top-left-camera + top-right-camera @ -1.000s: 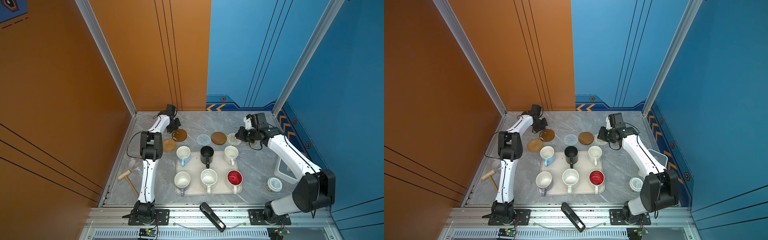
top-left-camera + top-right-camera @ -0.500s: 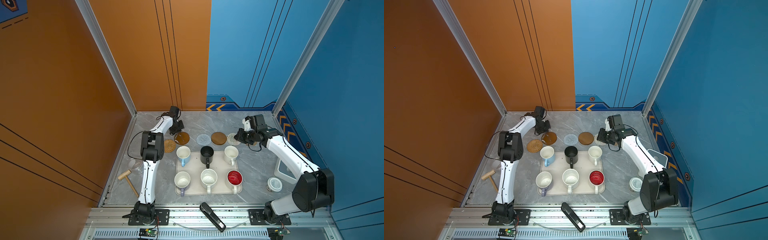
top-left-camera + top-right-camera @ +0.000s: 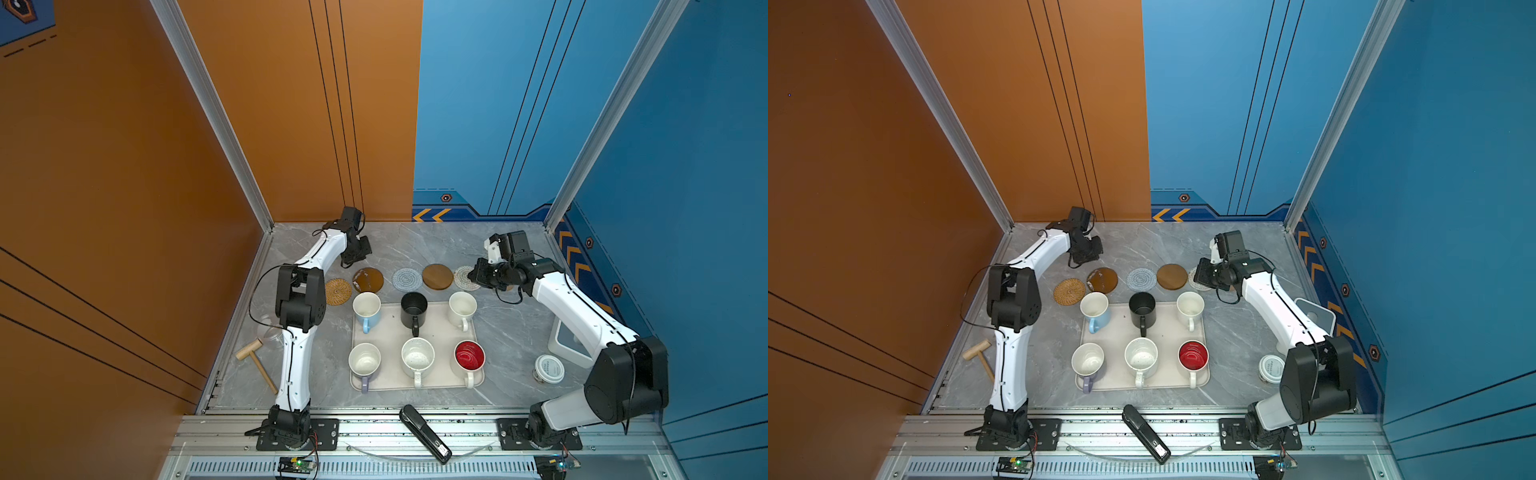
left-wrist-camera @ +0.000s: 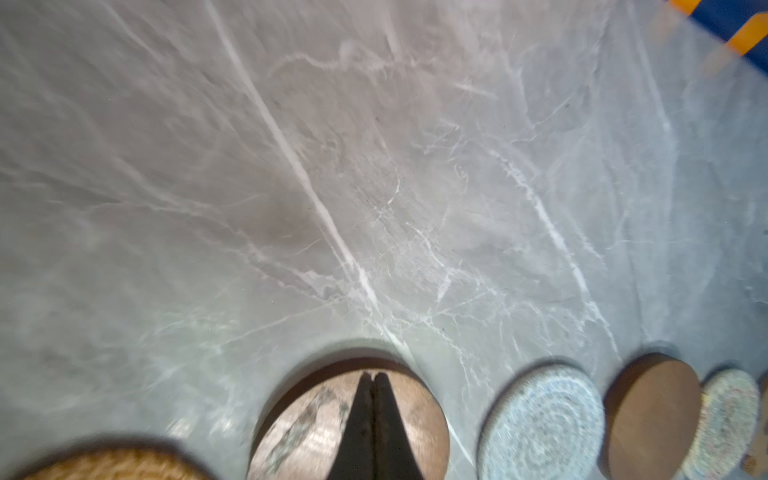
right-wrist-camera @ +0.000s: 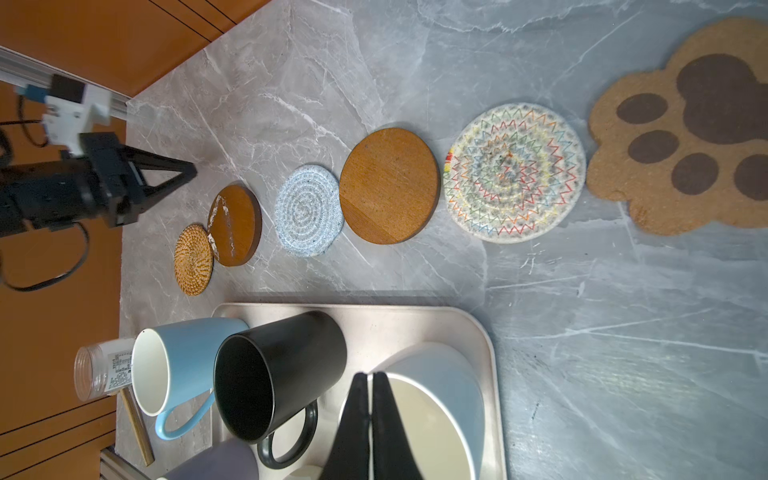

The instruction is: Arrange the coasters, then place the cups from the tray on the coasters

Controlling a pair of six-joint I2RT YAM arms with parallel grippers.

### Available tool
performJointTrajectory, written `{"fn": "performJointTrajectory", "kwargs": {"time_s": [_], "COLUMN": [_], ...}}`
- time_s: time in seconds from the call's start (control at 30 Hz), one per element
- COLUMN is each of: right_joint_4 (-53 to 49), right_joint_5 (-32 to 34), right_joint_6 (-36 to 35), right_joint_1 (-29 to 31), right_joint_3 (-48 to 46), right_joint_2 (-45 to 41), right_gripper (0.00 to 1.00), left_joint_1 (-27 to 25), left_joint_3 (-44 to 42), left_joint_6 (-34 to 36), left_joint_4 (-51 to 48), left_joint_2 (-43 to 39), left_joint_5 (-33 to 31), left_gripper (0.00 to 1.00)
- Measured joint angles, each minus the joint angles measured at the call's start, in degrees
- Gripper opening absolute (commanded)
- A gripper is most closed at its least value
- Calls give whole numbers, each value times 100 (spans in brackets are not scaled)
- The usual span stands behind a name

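Observation:
The dark wooden disc [image 3: 368, 280] crowds the rattan coaster, so next my left gripper comes down at the disc's rattan side [image 3: 354, 282] and pushes it toward the grey-blue coaster.
Several coasters lie in a row behind the tray [image 3: 390, 332]: rattan [image 3: 338, 291], dark wooden disc [image 3: 368, 280], grey-blue crocheted [image 3: 406, 279], brown wooden [image 3: 437, 276], whitish crocheted [image 3: 462, 277]. The paw shape [image 5: 685, 133] shows only in the right wrist view. Several cups stand on the tray, among them light blue [image 3: 366, 309], black [image 3: 414, 309] and plain white [image 3: 462, 308]. My left gripper [image 4: 374, 376] is shut and empty just above the dark wooden disc [image 4: 316, 432]. My right gripper [image 5: 370, 375] hovers shut and empty by the whitish coaster, facing the plain white cup [image 5: 432, 415].
A wooden mallet [image 3: 255, 359] and a clear jar [image 3: 270, 332] lie at the left, beside the left arm. A white lidded jar [image 3: 548, 369] and a white box stand [image 3: 571, 345] sit at the right. A black device [image 3: 424, 432] rests on the front rail.
My left gripper has pushed the dark wooden disc right and forward, then lifted away from it. My right gripper has drifted slightly toward the tray. Both stayed shut.

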Motion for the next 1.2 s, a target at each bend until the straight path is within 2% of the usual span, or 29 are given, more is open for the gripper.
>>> {"fn": "performJointTrajectory", "kwargs": {"time_s": [0.23,0.47,0.87,1.2], "right_joint_4": [103,236,251,251], "right_joint_5": [-120,-164,-162,-162], "right_joint_6": [44,85,107,109], "right_joint_1": [2,4,4,9], "right_joint_3": [-118,-138,-251,-251], "right_joint_2": [-7,-7,-46,-59], "right_gripper": [3,3,3,3], "left_joint_1": [238,295,382,402], "left_joint_3": [-1213,-2490,-2747,-2693], "left_joint_6": [-15,-216,-463,-476], "left_joint_4": [175,516,1519,1683], "left_joint_2": [-1255,-1373,-1296,-837], "left_joint_5": [-284,-321,-149,-13], "left_gripper": [0,0,0,0]}}
